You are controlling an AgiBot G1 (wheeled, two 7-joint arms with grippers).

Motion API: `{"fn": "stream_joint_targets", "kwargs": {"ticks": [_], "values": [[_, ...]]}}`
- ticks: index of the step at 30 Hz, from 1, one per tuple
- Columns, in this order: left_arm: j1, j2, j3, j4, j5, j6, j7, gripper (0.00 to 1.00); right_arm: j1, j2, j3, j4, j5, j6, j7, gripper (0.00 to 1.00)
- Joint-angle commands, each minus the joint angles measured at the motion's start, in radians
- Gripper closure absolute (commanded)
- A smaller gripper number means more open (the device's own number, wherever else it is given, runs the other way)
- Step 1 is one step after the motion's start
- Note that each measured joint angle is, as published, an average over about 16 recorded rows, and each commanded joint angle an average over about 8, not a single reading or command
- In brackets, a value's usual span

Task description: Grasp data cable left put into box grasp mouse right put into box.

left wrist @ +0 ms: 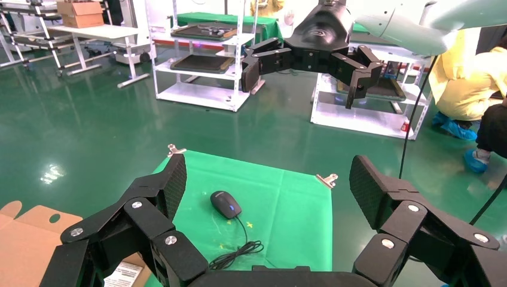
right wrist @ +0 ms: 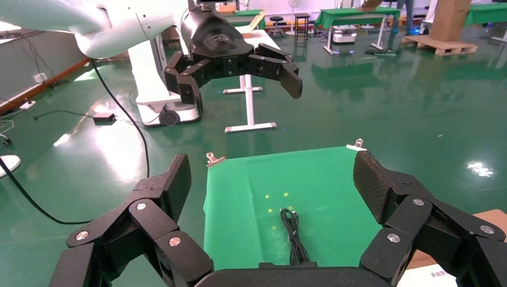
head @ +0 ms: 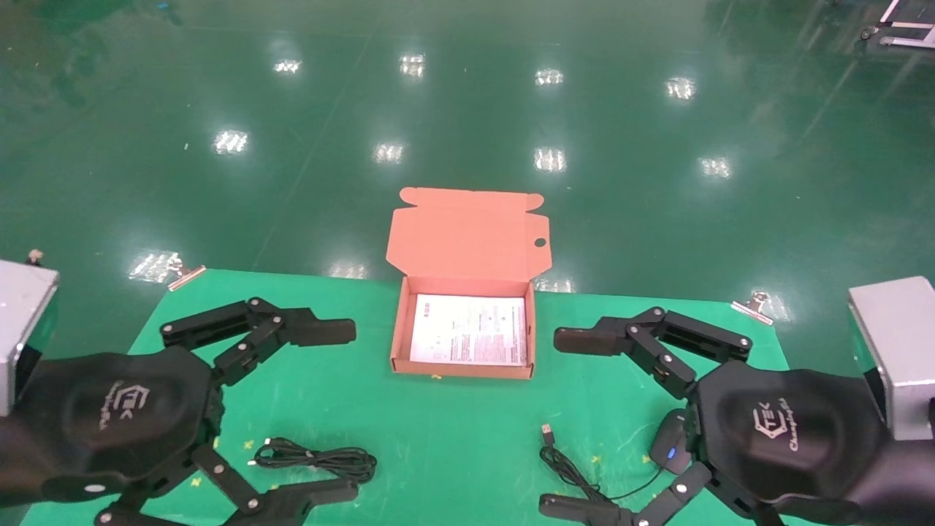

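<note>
A loose piece of cord (head: 642, 487) joins the bundled cord to the black mouse (head: 671, 440). The black mouse will follow and dangle below when I lift the bundled cord.
The orange-brown box (head: 462, 370) lies open at the middle back of the green cloth, lid up, with a white printed sheet inside. The data cable (head: 318, 460), a flat black coil, lies front left; it also shows in the right wrist view (right wrist: 293, 236). The black mouse (head: 670, 442) lies front right, partly hidden behind my right gripper, with its cord and USB plug (head: 548, 435) to its left; it shows whole in the left wrist view (left wrist: 226, 204). My left gripper (head: 332, 413) hangs open and empty above the cable. My right gripper (head: 570, 424) hangs open and empty above the mouse cord.
The green cloth (head: 453, 438) covers the table, held by metal clips at the back corners (head: 186, 274) (head: 752, 305). Beyond the table's back edge is shiny green floor. Racks and a person in yellow (left wrist: 466, 84) stand far off.
</note>
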Motion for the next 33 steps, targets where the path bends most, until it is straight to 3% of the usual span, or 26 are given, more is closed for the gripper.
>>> {"fn": "stream_joint_targets", "kwargs": {"ticks": [1,26,33], "values": [[0.0,0.0,0.0,0.0,0.0,0.0,0.0,0.0,0.0,0.0,0.0,0.0,0.0,0.0,0.0,0.0],[-0.001,0.0,0.001,-0.004,0.002,0.004,0.0,0.0,0.0,0.0,0.0,0.0,0.0,0.0,0.0,0.0],[-0.047,0.014,0.048,-0.022,0.078,0.03,-0.015,0.0,0.024,0.009,-0.02,0.015,-0.052,-0.001,0.009,0.0]]}}
